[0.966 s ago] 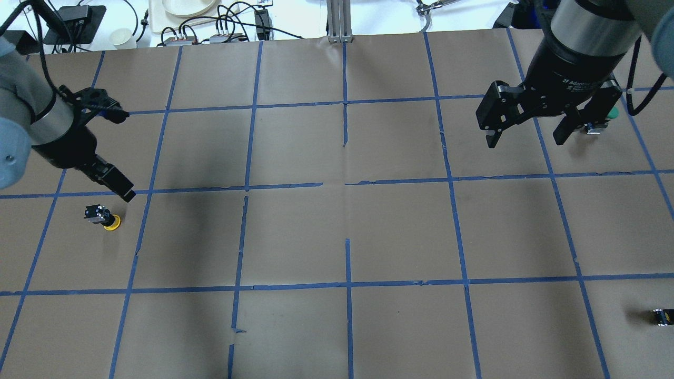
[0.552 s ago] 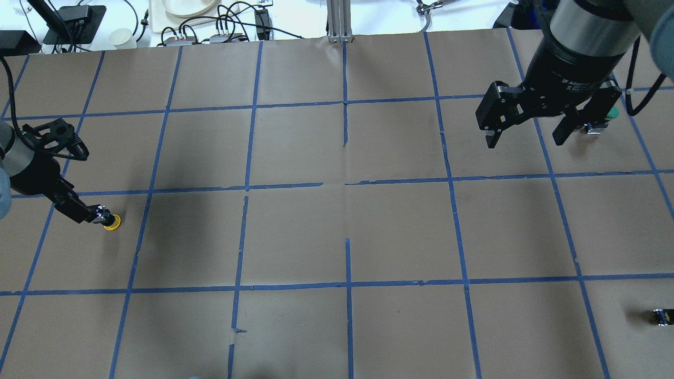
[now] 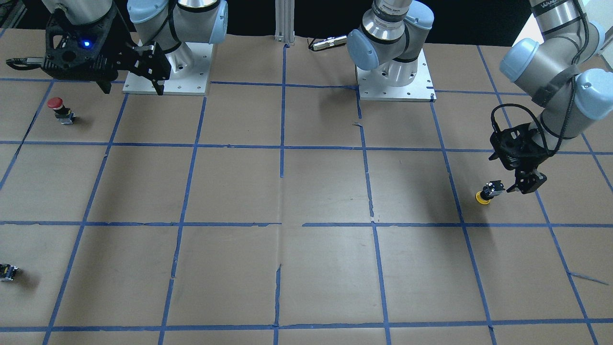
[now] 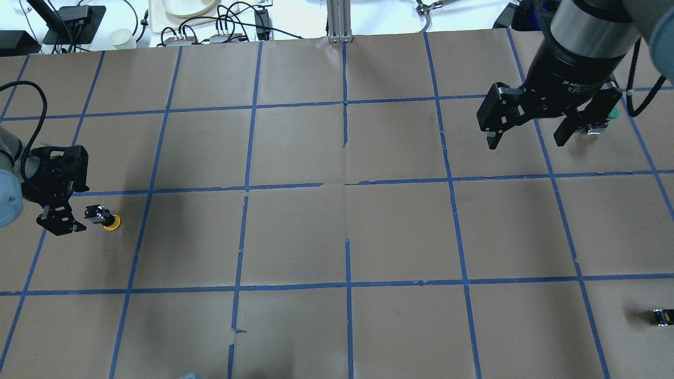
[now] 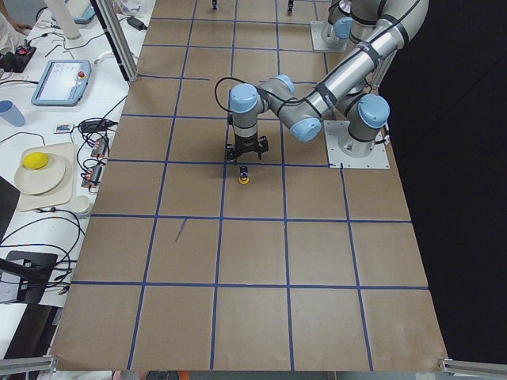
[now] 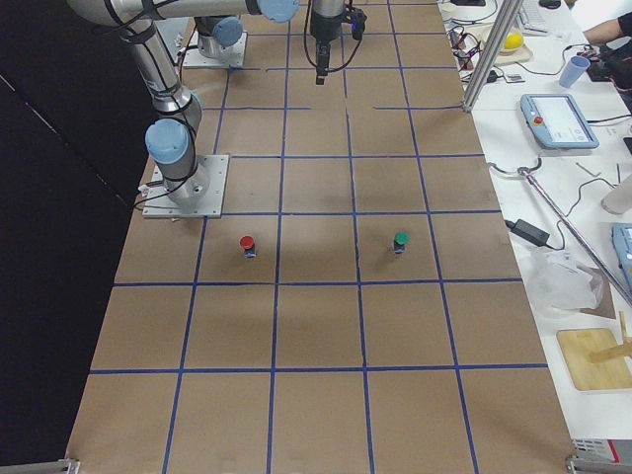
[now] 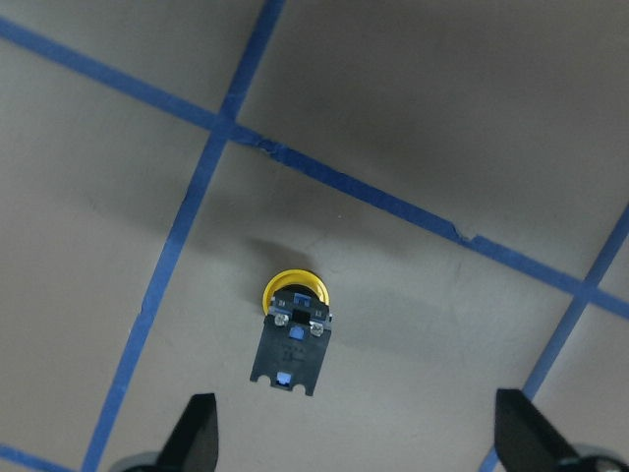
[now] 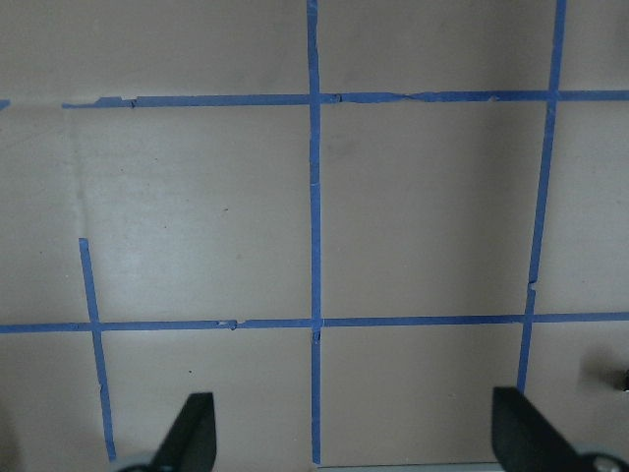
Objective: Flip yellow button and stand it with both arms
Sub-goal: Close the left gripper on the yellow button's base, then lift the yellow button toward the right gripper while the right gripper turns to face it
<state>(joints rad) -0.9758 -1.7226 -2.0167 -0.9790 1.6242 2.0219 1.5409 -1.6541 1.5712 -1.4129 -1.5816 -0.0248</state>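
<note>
The yellow button (image 3: pixel 489 193) is a long way from my right gripper, so next I pick it up by the black body (image 3: pixel 494 188) with my left gripper and hold its cap out to my right gripper.
The yellow button (image 4: pixel 103 217) lies on its side on the brown paper at the far left, its cap pointing away from my left gripper. It also shows in the front view (image 3: pixel 486 194) and the left wrist view (image 7: pixel 293 339). My left gripper (image 4: pixel 67 206) is open and empty, low over the table right beside the button's black body. In the wrist view the button lies between and ahead of the spread fingertips (image 7: pixel 200 433). My right gripper (image 4: pixel 526 138) is open and empty, held high at the far right, but at the far left in the front view (image 3: pixel 130 87).
A red-capped button (image 3: pixel 60 109) stands near the right arm's base. A green-capped button (image 4: pixel 606 117) is partly hidden behind the right gripper. A tiny dark part with a yellow spot (image 4: pixel 662 317) lies at the near right. Cables and a plate sit beyond the table's far edge.
My left gripper swung from behind the button to its left side and turned, its fingers now facing the button's body. The button and the right arm have not moved.
</note>
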